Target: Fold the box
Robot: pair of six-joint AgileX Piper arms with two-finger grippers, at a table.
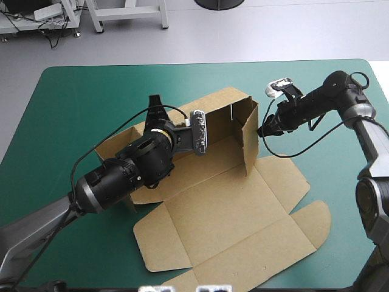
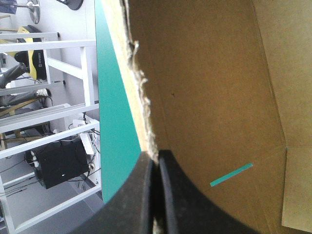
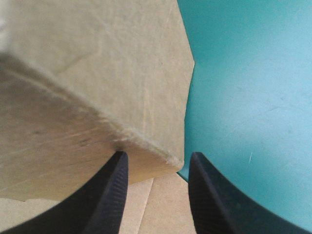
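Note:
I expect the flat lid panel [image 1: 228, 207] to slide along flat when I pull the end of the brown box, because a crease [image 1: 209, 180] joins the lid panel to the box.
The brown box [image 1: 231, 225] lies mid-table, part raised. Its far wall [image 1: 219, 108] and right end wall [image 1: 250, 131] stand upright, while the wide lid panel lies flat toward the near edge. My left gripper [image 1: 155, 104] is at the far wall's left part. In the left wrist view it [image 2: 157, 155] is shut on the ragged top edge of the box [image 2: 209, 87]. My right gripper [image 1: 263, 130] sits just outside the right end wall. In the right wrist view it [image 3: 157, 157] is open, with a corner of the box [image 3: 97, 73] reaching between the fingertips.
Bare teal-green cover [image 1: 79, 103] spreads to the left of the box and beyond it to the far edge. More cover [image 3: 248, 97] lies right of the end wall. The flat flaps reach close to the table's near edge.

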